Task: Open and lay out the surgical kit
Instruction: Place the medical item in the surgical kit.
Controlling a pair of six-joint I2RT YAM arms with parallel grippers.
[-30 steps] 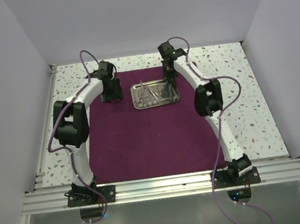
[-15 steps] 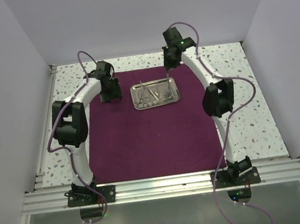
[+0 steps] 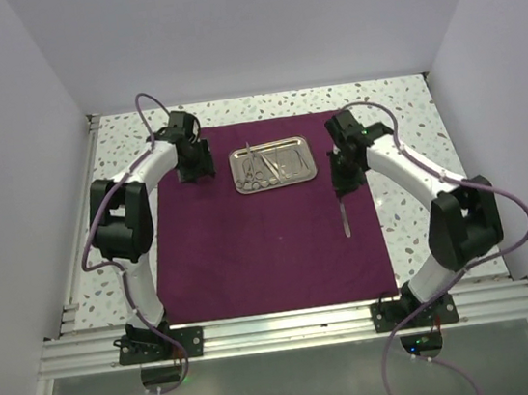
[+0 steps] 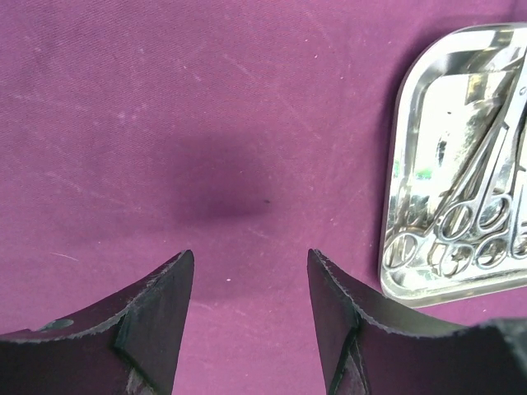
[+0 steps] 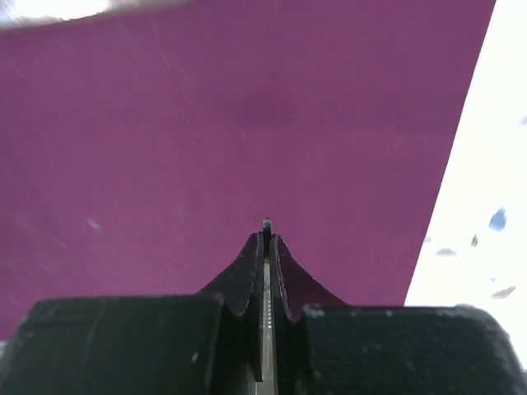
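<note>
The thin silver instrument (image 3: 345, 219) is over a clear part of the purple cloth (image 3: 348, 258) and points toward the cloth's near side. My right gripper keeps lowering it until it lies there.
The dark purple cloth (image 3: 270, 245) lies spread flat on the table. The shiny steel tray (image 3: 238, 175) sits at its far middle and holds several silver ring-handled instruments (image 3: 262, 167). My right gripper (image 3: 343, 183) is shut on a thin silver instrument (image 3: 345, 218), which points toward the near side over the cloth's right part. In the right wrist view the fingers (image 5: 266, 234) pinch the flat metal strip (image 5: 266, 329) above the cloth (image 5: 247, 123). My left gripper (image 3: 197, 167) is open and empty over the cloth (image 4: 206, 123), left of the tray (image 4: 397, 164).
White speckled tabletop (image 3: 358, 208) borders the cloth on the right, left and far sides. The cloth's right edge shows in the right wrist view (image 5: 449, 189). White walls enclose the table. An aluminium rail (image 3: 281, 330) runs along the near edge.
My right arm has swung from the tray's far right corner to the right and nearer, carrying the thin silver instrument out over the cloth's right part. The left arm has barely moved.
</note>
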